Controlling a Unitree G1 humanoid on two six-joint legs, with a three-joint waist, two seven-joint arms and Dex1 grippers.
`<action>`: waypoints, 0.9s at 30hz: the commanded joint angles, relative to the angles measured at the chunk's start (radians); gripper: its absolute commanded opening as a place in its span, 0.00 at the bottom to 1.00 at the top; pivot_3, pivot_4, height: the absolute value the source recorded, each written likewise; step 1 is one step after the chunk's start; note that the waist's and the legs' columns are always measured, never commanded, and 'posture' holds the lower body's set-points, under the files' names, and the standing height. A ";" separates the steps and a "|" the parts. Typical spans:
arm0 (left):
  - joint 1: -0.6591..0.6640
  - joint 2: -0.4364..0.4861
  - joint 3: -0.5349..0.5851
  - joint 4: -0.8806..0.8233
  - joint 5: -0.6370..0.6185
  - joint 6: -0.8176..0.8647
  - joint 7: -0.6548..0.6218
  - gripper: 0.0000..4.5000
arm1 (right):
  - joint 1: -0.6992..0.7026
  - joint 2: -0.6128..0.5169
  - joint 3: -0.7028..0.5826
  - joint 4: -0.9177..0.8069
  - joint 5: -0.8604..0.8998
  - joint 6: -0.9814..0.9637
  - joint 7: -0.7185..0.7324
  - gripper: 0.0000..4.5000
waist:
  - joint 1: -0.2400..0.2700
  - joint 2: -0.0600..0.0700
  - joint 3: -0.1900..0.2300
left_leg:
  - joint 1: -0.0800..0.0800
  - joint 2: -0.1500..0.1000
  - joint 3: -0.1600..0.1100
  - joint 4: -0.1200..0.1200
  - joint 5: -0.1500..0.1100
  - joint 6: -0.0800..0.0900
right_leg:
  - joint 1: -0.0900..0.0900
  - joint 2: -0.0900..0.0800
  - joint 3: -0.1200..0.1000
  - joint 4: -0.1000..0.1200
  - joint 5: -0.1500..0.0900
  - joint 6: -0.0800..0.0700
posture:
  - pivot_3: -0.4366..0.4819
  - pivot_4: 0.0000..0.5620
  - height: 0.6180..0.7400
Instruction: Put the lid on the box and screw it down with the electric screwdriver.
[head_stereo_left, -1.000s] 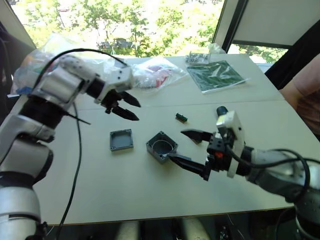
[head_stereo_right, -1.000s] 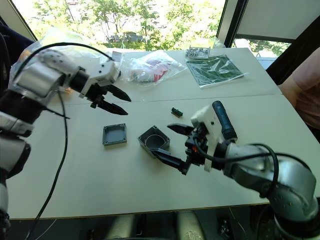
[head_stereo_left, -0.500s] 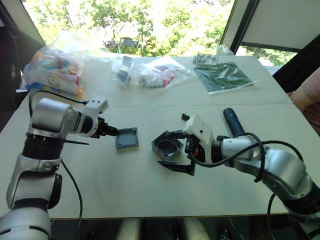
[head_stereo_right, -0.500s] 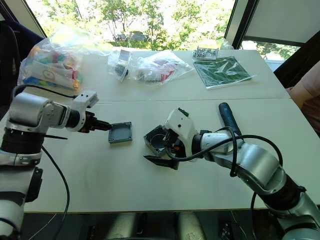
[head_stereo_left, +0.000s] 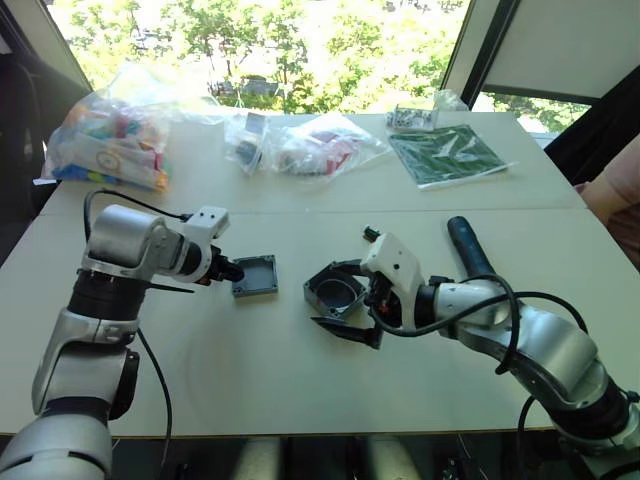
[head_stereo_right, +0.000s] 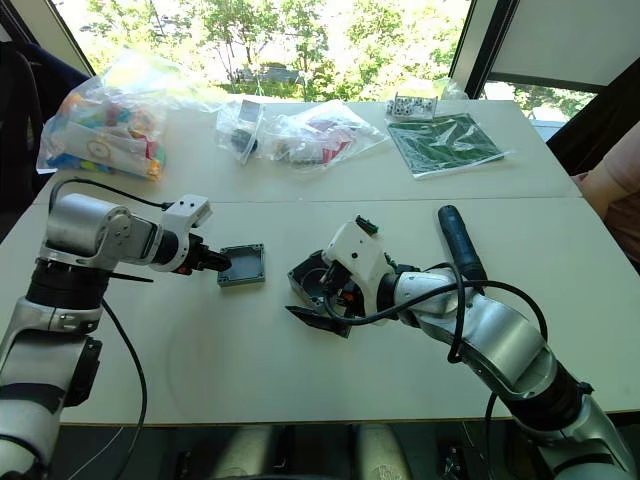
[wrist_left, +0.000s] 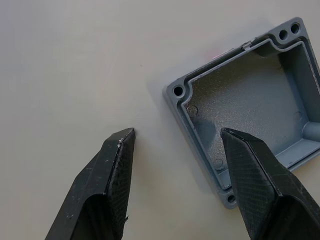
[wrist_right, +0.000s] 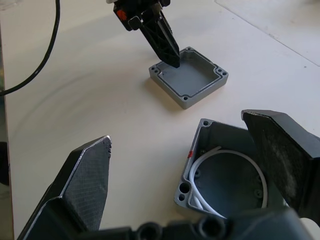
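Observation:
The box's rim carries a red mark (wrist_right: 190, 154), so I expect the lid's hidden outer side (head_stereo_left: 255, 276) to show a matching one once I turn the lid over.
The lid (head_stereo_left: 255, 276) lies hollow side up on the table, left of the box (head_stereo_left: 335, 291). My left gripper (wrist_left: 177, 132) is open at the lid's left edge, one finger (wrist_left: 117, 165) on the table side and the other over the lid's (wrist_left: 250, 95) inside. The box (wrist_right: 225, 175) sits open side up with a white ring inside and a red mark on its rim. My right gripper (head_stereo_left: 337, 300) is open, with its fingers on either side of the box. The electric screwdriver (head_stereo_left: 465, 245) lies on the table to the right, behind my right arm.
Plastic bags (head_stereo_left: 110, 140) of parts lie along the far side, with a green board (head_stereo_left: 450, 155) at the back right. A small dark part (head_stereo_left: 370, 232) sits behind the box. A person's arm (head_stereo_left: 615, 190) shows at the right edge. A black cable (head_stereo_left: 150, 360) hangs from my left arm.
My left gripper has come down from above the table to the lid's left edge. My right gripper has moved in around the box. The camera turned slightly left after the earliest frame.

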 joint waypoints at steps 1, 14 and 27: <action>0.011 -0.012 -0.045 0.008 0.013 0.004 0.013 0.51 | 0.012 0.011 -0.039 -0.055 -0.009 0.019 -0.022 1.00 | 0.000 0.001 -0.001 | 0.000 0.000 0.000 0.000 0.000 0.000 | 0.000 0.000 0.000 0.000 0.000 0.000 | 0.48 0.27 1.00; 0.029 -0.038 0.004 -0.019 0.033 -0.151 0.015 0.01 | 0.090 0.107 -0.196 -0.026 0.067 0.072 -0.066 1.00 | 0.003 0.003 -0.003 | 0.002 -0.001 0.000 0.000 -0.001 0.001 | 0.002 -0.001 0.000 0.001 0.000 0.000 | 0.48 0.27 1.00; -0.050 -0.229 0.206 0.009 -0.018 -0.876 -0.122 0.01 | -0.196 0.443 -0.575 0.350 0.329 0.202 -0.345 1.00 | 0.003 0.003 -0.003 | 0.000 -0.001 0.002 -0.003 0.005 -0.008 | -0.001 -0.002 0.000 -0.001 0.001 0.000 | 0.48 0.27 1.00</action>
